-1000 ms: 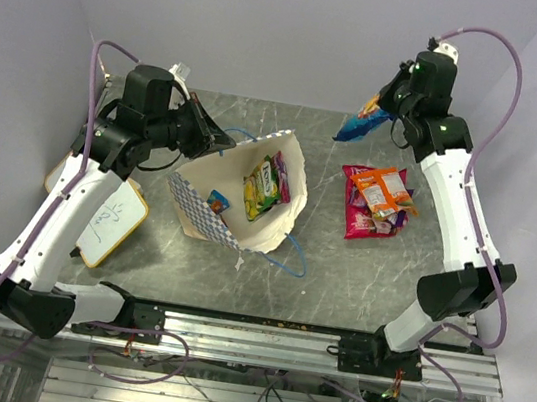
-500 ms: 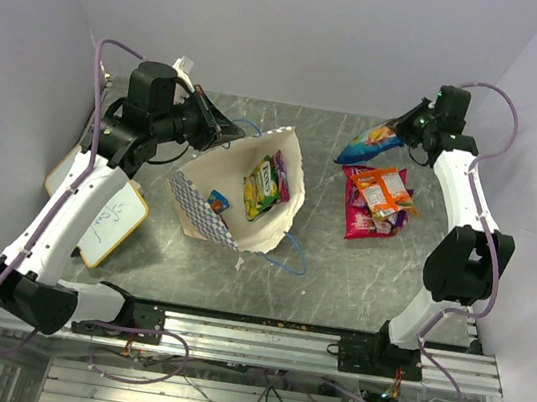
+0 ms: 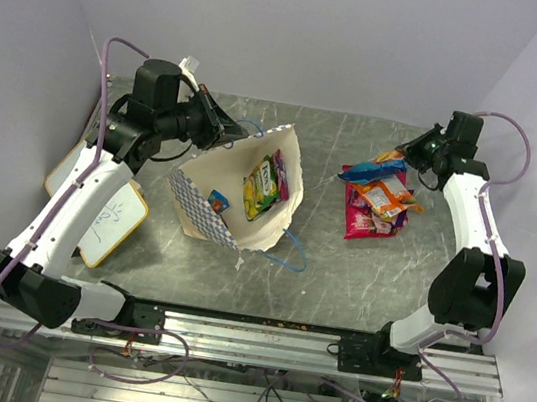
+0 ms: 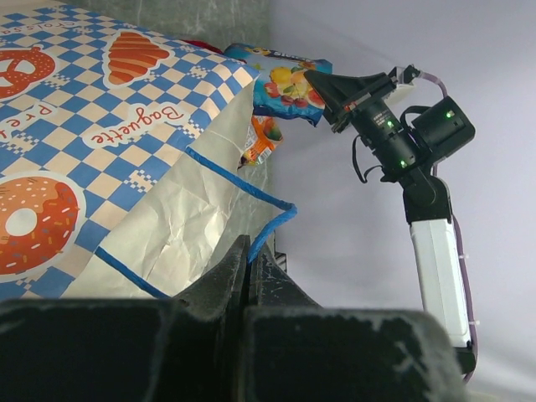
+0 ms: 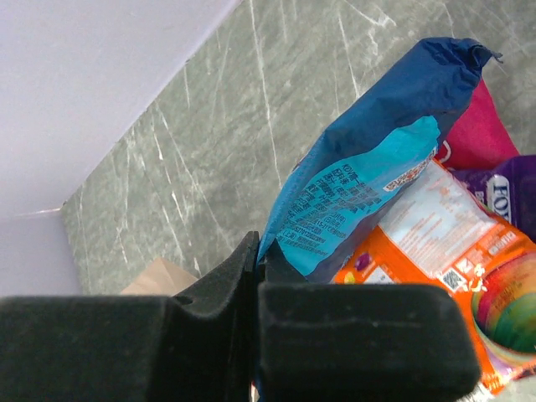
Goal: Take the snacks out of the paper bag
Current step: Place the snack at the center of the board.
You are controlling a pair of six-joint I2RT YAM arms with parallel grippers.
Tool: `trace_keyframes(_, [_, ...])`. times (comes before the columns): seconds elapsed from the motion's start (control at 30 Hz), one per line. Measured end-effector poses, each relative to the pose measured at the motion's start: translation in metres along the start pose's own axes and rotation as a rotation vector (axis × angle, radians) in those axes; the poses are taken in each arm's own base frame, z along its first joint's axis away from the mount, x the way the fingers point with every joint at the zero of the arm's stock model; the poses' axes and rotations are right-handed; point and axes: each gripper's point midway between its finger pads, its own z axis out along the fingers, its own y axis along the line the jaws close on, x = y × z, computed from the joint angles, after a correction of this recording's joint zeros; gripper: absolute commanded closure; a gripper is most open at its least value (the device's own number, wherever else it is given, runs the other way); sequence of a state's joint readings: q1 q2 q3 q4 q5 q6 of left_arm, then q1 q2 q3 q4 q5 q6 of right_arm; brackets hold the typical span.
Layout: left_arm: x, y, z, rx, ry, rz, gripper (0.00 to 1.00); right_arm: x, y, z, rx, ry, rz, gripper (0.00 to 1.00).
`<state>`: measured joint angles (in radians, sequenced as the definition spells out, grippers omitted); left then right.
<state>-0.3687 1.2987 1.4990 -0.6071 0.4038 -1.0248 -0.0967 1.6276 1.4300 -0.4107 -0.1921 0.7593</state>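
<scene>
The blue snack packet (image 3: 372, 170) is hanging above the pile of snacks (image 3: 381, 202), clear of the paper bag. I need to keep moving my right gripper down until the packet rests on the pile.
The paper bag (image 3: 220, 176) stands upright with its mouth open upward at centre left, cream inside with a blue-and-white checkered band (image 4: 100, 92). My left gripper (image 3: 241, 136) is shut on the bag's blue cord handle (image 4: 270, 226) at the upper rim, holding the mouth up. Inside the bag lie a yellow-green snack (image 3: 263, 185) and a small blue-red one (image 3: 218, 200). My right gripper (image 3: 408, 154) is shut on the edge of a blue snack packet (image 5: 377, 167), which hangs low over a pile of snacks: an orange one (image 3: 383, 192), a magenta one (image 3: 358, 217) and a purple one (image 5: 515, 188).
A yellow-framed whiteboard (image 3: 109, 220) lies at the table's left edge beside the left arm. The bag's second blue handle (image 3: 288, 257) trails on the table in front of it. Walls close in left, back and right. A metal rail (image 3: 279, 336) runs along the near edge.
The right arm has swung right and down, carrying the blue packet from high at the back to just over the snack pile. The left gripper keeps its hold on the bag handle.
</scene>
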Motion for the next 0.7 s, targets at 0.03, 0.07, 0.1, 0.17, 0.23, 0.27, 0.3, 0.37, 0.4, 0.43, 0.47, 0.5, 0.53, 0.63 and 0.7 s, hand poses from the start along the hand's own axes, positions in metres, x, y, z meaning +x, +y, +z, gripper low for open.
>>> trace_keyframes(0.03, [0.001, 0.0, 0.0, 0.002, 0.004, 0.0, 0.93, 0.0, 0.0, -0.005, 0.001, -0.003, -0.001, 1.0])
trace_keyframes(0.07, [0.001, -0.001, 0.0, 0.005, 0.007, 0.001, 0.93, 0.0, 0.0, -0.01, 0.002, -0.007, -0.001, 1.0])
trace_keyframes(0.1, [0.002, -0.001, 0.0, 0.007, 0.011, 0.0, 0.93, 0.0, -0.001, -0.015, 0.005, -0.013, -0.003, 1.0])
trace_keyframes(0.17, [0.003, -0.001, 0.002, 0.012, 0.02, 0.0, 0.93, 0.0, -0.004, -0.026, 0.011, -0.03, -0.002, 1.0])
trace_keyframes(0.23, [0.004, -0.001, 0.006, 0.015, 0.035, -0.003, 0.93, 0.004, -0.01, -0.036, 0.017, -0.043, 0.0, 1.0])
trace_keyframes(0.27, [0.005, 0.0, 0.008, 0.015, 0.044, -0.005, 0.93, 0.007, -0.014, -0.04, 0.023, -0.047, 0.002, 1.0])
trace_keyframes(0.3, [0.006, 0.002, 0.011, 0.014, 0.057, -0.009, 0.93, 0.012, -0.02, -0.045, 0.033, -0.05, 0.002, 1.0])
trace_keyframes(0.37, [0.008, 0.004, 0.014, 0.011, 0.075, -0.014, 0.93, 0.018, -0.029, -0.049, 0.051, -0.054, -0.001, 1.0])
trace_keyframes(0.4, [0.009, 0.004, 0.015, 0.011, 0.082, -0.016, 0.93, 0.021, -0.033, -0.051, 0.06, -0.056, -0.003, 1.0])
trace_keyframes(0.43, [0.01, 0.005, 0.016, 0.013, 0.089, -0.014, 0.93, 0.024, -0.037, -0.052, 0.072, -0.056, -0.006, 1.0])
trace_keyframes(0.47, [0.011, 0.004, 0.016, 0.016, 0.094, -0.014, 0.93, 0.026, -0.042, -0.053, 0.082, -0.055, -0.014, 1.0])
trace_keyframes(0.5, [0.011, 0.003, 0.015, 0.02, 0.098, -0.013, 0.93, 0.028, -0.046, -0.053, 0.093, -0.053, -0.021, 1.0])
trace_keyframes(0.53, [0.012, 0.001, 0.014, 0.026, 0.102, -0.009, 0.93, 0.03, -0.05, -0.053, 0.104, -0.052, -0.028, 1.0])
trace_keyframes(0.63, [0.011, -0.004, 0.012, 0.041, 0.105, 0.003, 0.93, 0.04, -0.066, -0.05, 0.147, -0.037, -0.052, 1.0])
trace_keyframes(0.7, [0.011, -0.008, 0.009, 0.051, 0.106, 0.012, 0.93, 0.052, -0.082, -0.046, 0.184, -0.011, -0.064, 1.0])
